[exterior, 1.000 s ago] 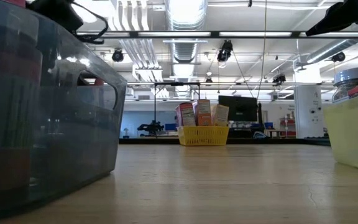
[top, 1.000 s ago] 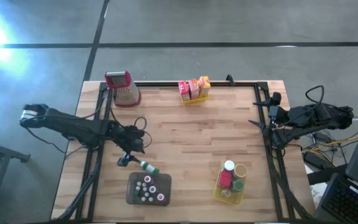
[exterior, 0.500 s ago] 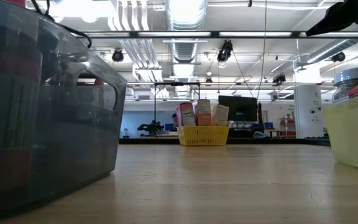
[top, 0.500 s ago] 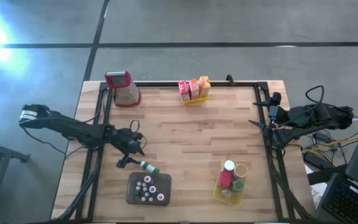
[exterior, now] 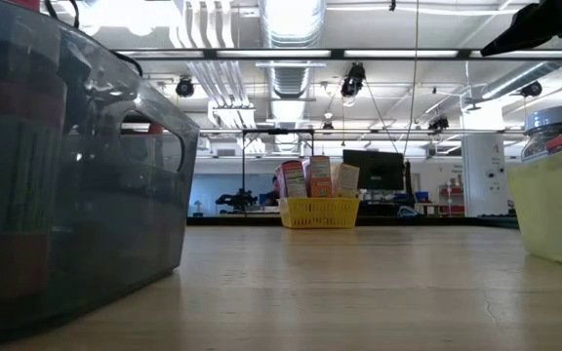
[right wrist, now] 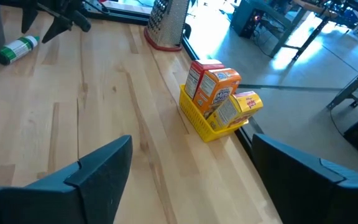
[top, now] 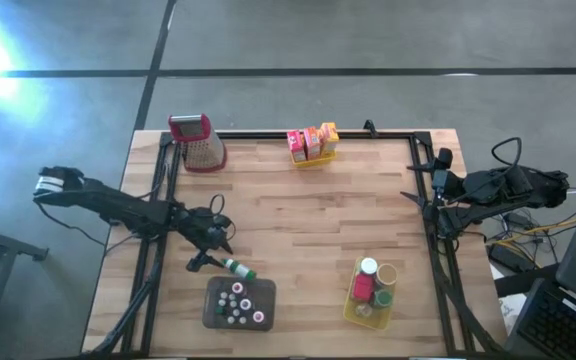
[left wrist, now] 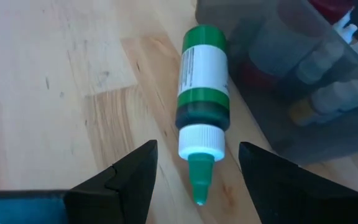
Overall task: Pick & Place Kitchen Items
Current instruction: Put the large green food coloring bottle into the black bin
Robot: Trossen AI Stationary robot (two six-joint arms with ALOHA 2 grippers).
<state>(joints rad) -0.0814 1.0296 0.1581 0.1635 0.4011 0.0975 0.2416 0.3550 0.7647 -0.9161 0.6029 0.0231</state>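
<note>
The bottle [top: 239, 268] is lying flat, far from my right gripper, so next my left gripper grabs its white collar [left wrist: 201, 142] and turns the bottle base-down over the grey tray.
A small bottle with a green body and white collar [left wrist: 202, 93] lies on its side on the wood table [top: 308, 230], its green nozzle [left wrist: 197, 183] pointing at my left gripper. My left gripper [left wrist: 197, 148] is low over the table and open, one finger on each side of the nozzle, touching nothing; in the high view my left gripper [top: 211, 257] is just left of the bottle [top: 236, 267]. A grey tray [top: 239, 302] beside it holds several little bottles. My right gripper [right wrist: 191, 140] waits open at the table's right edge [top: 415, 180].
A yellow basket of orange and yellow boxes [top: 311, 145] stands at the far edge. A metal grater with a red handle [top: 198, 140] is at the far left. A second yellow basket with jars [top: 373, 285] sits near right. The table's middle is bare wood.
My left gripper has sunk toward the table and tipped, close to the green bottle's nozzle end, out of the low view's top left corner. The bottle has not moved.
</note>
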